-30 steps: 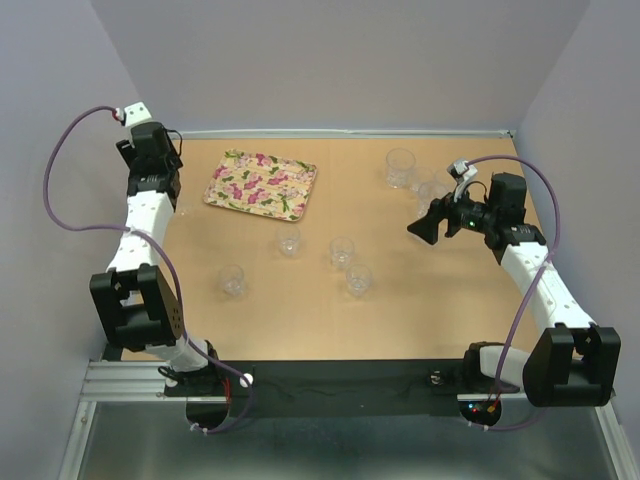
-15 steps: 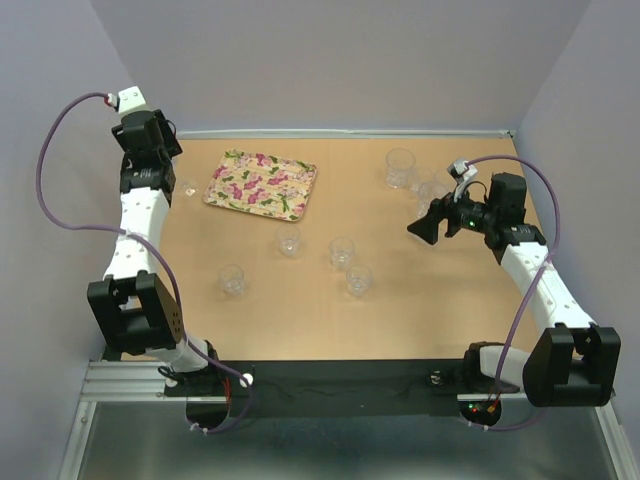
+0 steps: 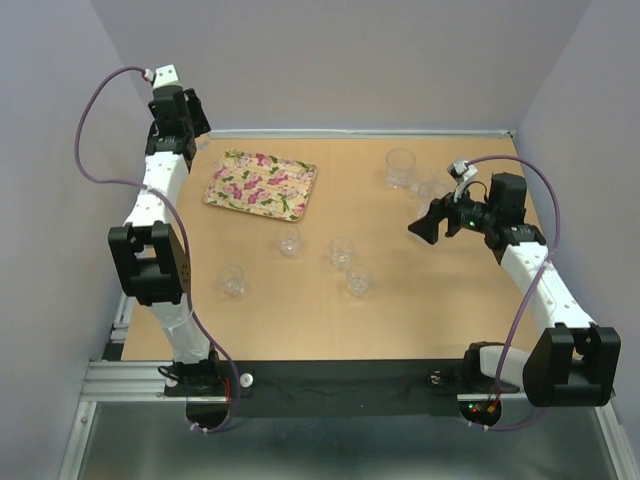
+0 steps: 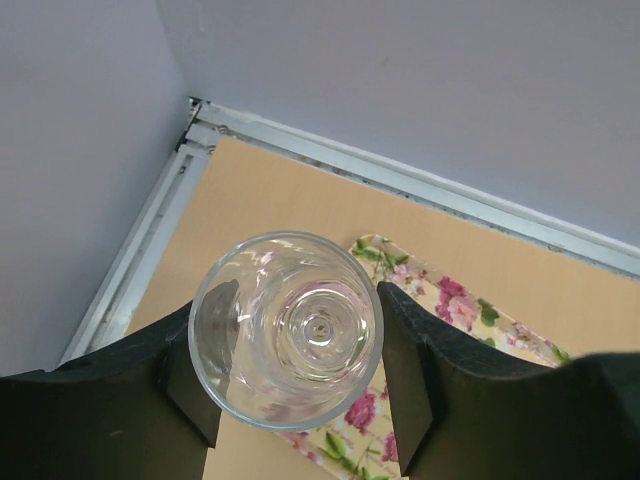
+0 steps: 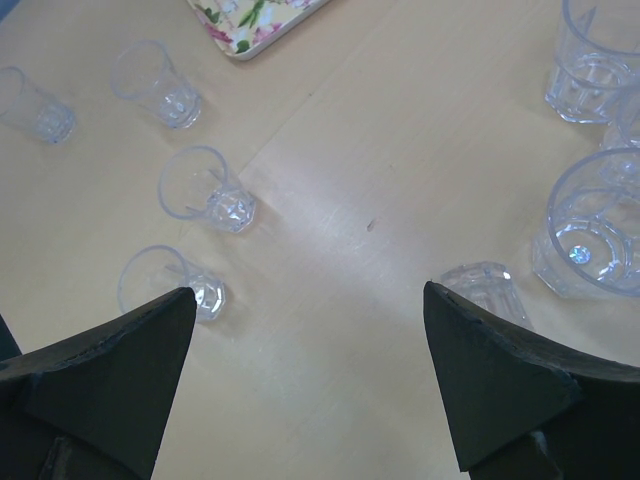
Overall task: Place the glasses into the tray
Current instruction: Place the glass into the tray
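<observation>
The clear glass [image 4: 287,332] is hanging upright next to the flowered tray's empty far corner [image 3: 233,157], so my left gripper should go toward that corner next until the glass's base sits there.
My left gripper [image 4: 290,312] is shut on a small clear glass [image 4: 287,328], held in the air over the far left end of the flowered tray [image 4: 452,300]. In the top view the left gripper [image 3: 190,128] is at the far left corner, just behind the tray [image 3: 262,185]. Several glasses stand on the table: [image 3: 290,242], [image 3: 342,251], [image 3: 358,279], [image 3: 232,279]. A bigger glass [image 3: 401,168] and another [image 3: 432,190] stand at the far right. My right gripper [image 3: 425,228] [image 5: 308,290] is open and empty, hovering above bare table beside them.
In the right wrist view, small glasses stand at the left [image 5: 205,190] [image 5: 165,285] [image 5: 155,85]. Larger glasses [image 5: 590,225] [image 5: 590,60] stand at the right, and one small glass [image 5: 485,290] lies close to the right finger. Walls and a metal rail [image 4: 150,250] bound the far left corner.
My left arm has swung up and back toward the far left corner, carrying the glass to the tray's left end. The right arm has not moved.
</observation>
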Controlling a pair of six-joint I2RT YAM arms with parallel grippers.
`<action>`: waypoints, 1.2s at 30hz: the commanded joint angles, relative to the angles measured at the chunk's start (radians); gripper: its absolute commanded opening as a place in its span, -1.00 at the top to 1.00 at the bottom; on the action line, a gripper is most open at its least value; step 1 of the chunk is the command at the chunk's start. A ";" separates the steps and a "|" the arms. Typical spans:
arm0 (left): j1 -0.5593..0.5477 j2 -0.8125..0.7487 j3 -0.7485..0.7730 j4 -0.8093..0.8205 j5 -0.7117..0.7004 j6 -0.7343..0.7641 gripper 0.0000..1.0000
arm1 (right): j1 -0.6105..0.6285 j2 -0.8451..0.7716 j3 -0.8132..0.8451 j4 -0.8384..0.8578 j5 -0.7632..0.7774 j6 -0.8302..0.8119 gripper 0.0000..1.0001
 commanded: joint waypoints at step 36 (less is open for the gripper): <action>-0.170 0.398 0.554 -0.116 -0.143 0.098 0.30 | 0.001 0.006 -0.007 -0.001 0.014 -0.028 -1.00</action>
